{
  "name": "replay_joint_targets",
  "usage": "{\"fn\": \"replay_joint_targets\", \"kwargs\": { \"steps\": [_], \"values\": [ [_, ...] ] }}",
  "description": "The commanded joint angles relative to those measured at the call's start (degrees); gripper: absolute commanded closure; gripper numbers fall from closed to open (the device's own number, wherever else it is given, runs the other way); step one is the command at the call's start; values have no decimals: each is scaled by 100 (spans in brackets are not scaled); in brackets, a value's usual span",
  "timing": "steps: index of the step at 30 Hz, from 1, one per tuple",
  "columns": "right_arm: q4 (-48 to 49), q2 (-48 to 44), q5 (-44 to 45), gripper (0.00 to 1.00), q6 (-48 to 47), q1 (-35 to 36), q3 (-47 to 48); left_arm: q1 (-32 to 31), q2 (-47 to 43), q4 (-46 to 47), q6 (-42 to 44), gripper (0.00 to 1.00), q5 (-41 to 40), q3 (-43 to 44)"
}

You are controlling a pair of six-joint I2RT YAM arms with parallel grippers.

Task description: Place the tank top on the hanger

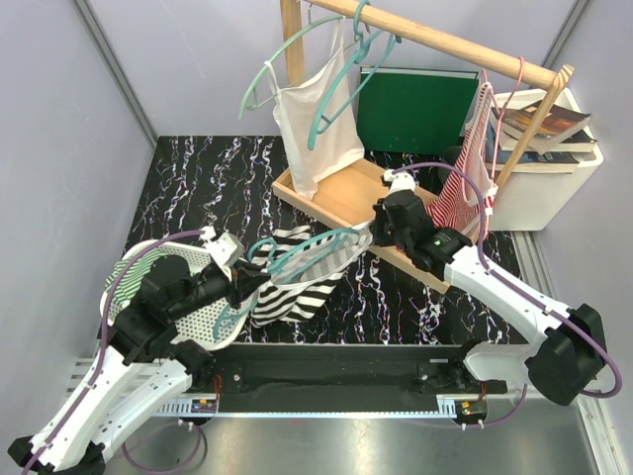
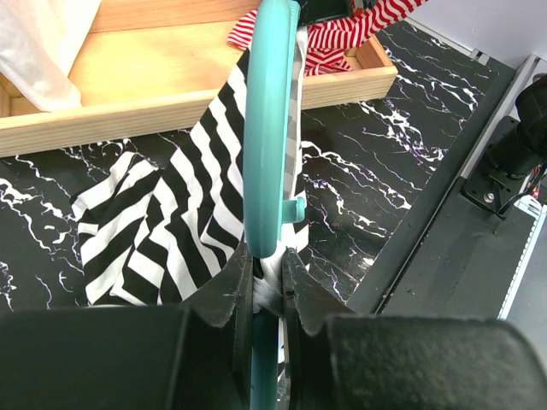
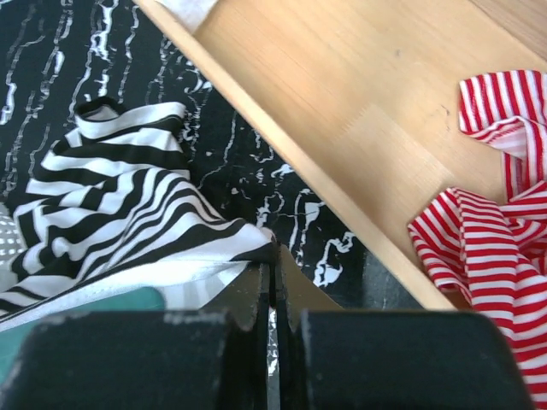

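Note:
My right gripper should move along the hanger (image 1: 313,243) toward my left gripper next and let go of the tank top's edge there, as that edge is past the hanger's loose end (image 1: 353,233).
The black-and-white striped tank top (image 1: 297,282) lies crumpled on the black marbled table in front of the wooden tray. A teal hanger (image 1: 302,254) lies across its upper part. My left gripper (image 1: 235,295) is shut on one end of the hanger; in the left wrist view the hanger bar (image 2: 269,128) runs up from between the jaws of my left gripper (image 2: 267,266), with the tank top (image 2: 171,222) beside it. My right gripper (image 1: 368,236) is shut on the top's right edge; the right wrist view shows that gripper (image 3: 273,256) pinching the striped cloth (image 3: 128,196).
A wooden tray (image 1: 346,193) carries a rail with a white tank top (image 1: 316,129) on teal hangers and a red-and-white garment (image 1: 470,183) on a pink hanger. A green board (image 1: 415,109) and a white box with books (image 1: 549,168) stand behind. A white perforated basket (image 1: 188,292) sits at left.

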Motion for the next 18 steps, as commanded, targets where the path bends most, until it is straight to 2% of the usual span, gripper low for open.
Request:
{"fn": "replay_joint_targets", "kwargs": {
  "steps": [1, 12, 15, 18],
  "values": [
    [43, -183, -352, 100, 200, -41, 290, 2, 77, 297, -5, 100, 134, 32],
    [17, -456, -791, 100, 262, 319, 343, 2, 173, 297, 4, 100, 126, 23],
    [26, -473, -660, 100, 244, 827, 404, -6, 235, 289, -5, 100, 3, 32],
    [-36, -447, -572, 100, 244, 1031, 553, -6, 244, 289, -5, 100, -67, 32]
  ]
}}
